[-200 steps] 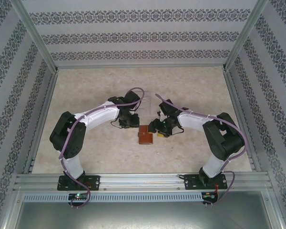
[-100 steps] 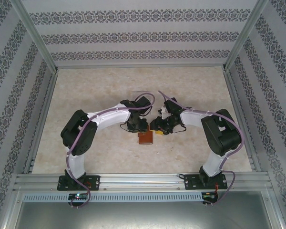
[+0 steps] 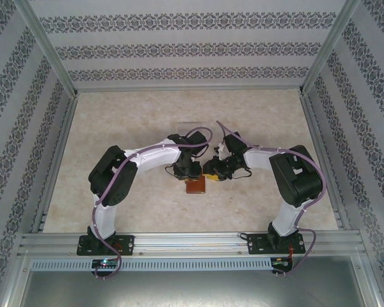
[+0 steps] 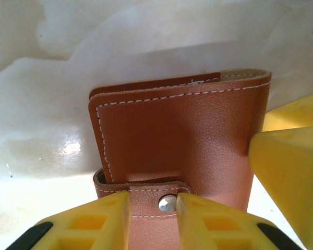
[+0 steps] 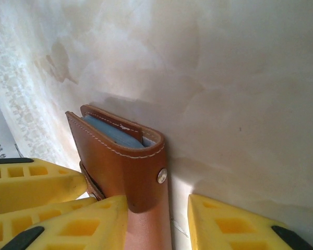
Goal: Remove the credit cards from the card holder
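The strap's silver snap (image 4: 167,203) holds the card holder shut, so my left gripper should pull open the strap tab (image 4: 148,194) while my right gripper holds the card holder's spine steady.
The card holder (image 3: 195,185) is a closed reddish-brown leather wallet lying mid-table between both grippers. In the left wrist view its stitched face (image 4: 182,135) is near, and the strap tab's silver snap (image 4: 168,203) sits between my left gripper's (image 4: 153,221) narrowly parted yellow fingers. My right gripper (image 5: 159,226) straddles the wallet's spine (image 5: 141,172). Its left finger (image 5: 83,224) touches the leather and a gap remains at the right finger (image 5: 235,224). A pale blue lining (image 5: 112,133) shows at the top edge. The credit cards are hidden inside.
A clear plastic tray (image 3: 185,126) lies behind the left arm. Aluminium rails (image 3: 179,242) run along the table's near edge, and patterned walls close the other sides. The right gripper's finger (image 4: 292,172) crowds the wallet's right side in the left wrist view.
The left arm swung right and brought its gripper down to the card holder. The right gripper's fingers closed in around the wallet.
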`<state>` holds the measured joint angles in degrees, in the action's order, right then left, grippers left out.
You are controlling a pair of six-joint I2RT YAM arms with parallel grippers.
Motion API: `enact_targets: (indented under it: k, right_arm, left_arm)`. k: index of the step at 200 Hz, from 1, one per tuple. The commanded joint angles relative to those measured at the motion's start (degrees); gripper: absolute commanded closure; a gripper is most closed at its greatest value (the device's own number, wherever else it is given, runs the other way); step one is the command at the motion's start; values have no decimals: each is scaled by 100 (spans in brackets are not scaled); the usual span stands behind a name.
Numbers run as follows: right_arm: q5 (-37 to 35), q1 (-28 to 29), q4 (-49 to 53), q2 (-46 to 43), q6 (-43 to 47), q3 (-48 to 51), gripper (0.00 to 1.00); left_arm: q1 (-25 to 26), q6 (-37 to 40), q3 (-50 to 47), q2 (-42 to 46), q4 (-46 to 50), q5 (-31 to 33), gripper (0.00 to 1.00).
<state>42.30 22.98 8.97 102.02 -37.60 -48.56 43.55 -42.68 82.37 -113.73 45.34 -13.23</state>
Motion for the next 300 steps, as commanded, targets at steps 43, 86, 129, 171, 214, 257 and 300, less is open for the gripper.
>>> enact_targets:
  k: [43,86,129,171,214,257,300]
  right_arm:
    - [323,276,-846,472,-258,169,67]
    - [215,303,-791,478,-287,188,74]
    - [189,299,-775,451,-302,215,81]
    - [147,314,-711,437,-300,192,87]
    - [63,303,-569,408,-232,162,88]
    - [-29,291,-380,336,-125,127,89]
    - [-154,264,-138,270,0,59,89]
  left_arm:
    - [162,84,78,-190,159,-61,64]
    - [176,152,85,-278,174,-92,59]
    - [181,237,199,-419,328,-18,59]
    - [180,242,243,-363,404,83,71]
    - [180,263,293,-187,500,303,83]
    - [158,312,323,13,627,499,87]
    - [46,348,240,310,694,632,89]
